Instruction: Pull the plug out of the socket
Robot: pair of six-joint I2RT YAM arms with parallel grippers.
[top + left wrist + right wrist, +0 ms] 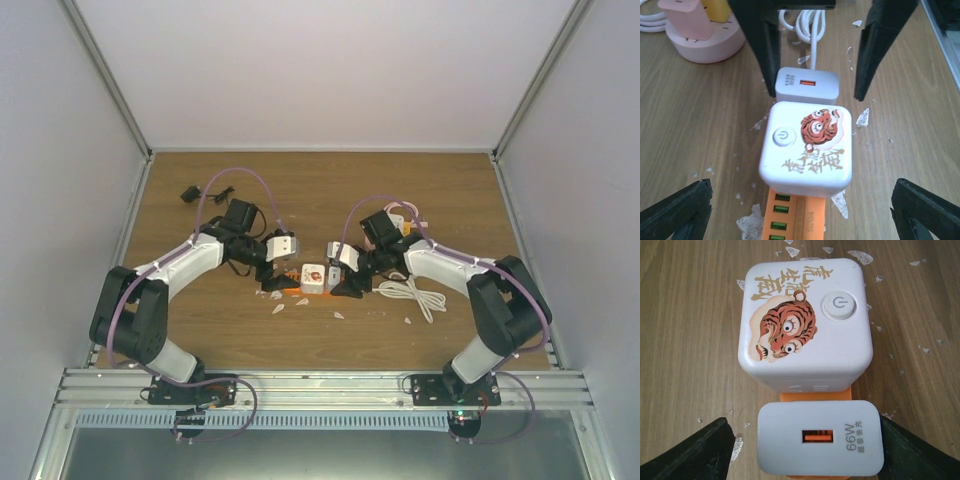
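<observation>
The white cube sits in the loose orange power strip (809,215), so next my right gripper steadies the charger while my left gripper pulls the cube (314,278) off.
A white cube socket with a tiger picture (805,147) sits on an orange power strip (795,215) on the wooden table; it also shows in the top view (313,277) and the right wrist view (805,320). A grey-white 66W charger plug (820,440) stands in the strip right beside the cube, and it also shows in the left wrist view (807,83). My right gripper (805,425) is open and straddles the charger, one finger (920,455) close against its side. My left gripper (801,187) is open wide, with the cube's near end and the strip between its fingers.
A pink round socket (700,40) with pink and yellow plugs stands beyond the cube. A coiled white cable (415,295) lies under the right arm. A small black adapter (190,193) lies at the far left. White flakes (285,303) are scattered on the table.
</observation>
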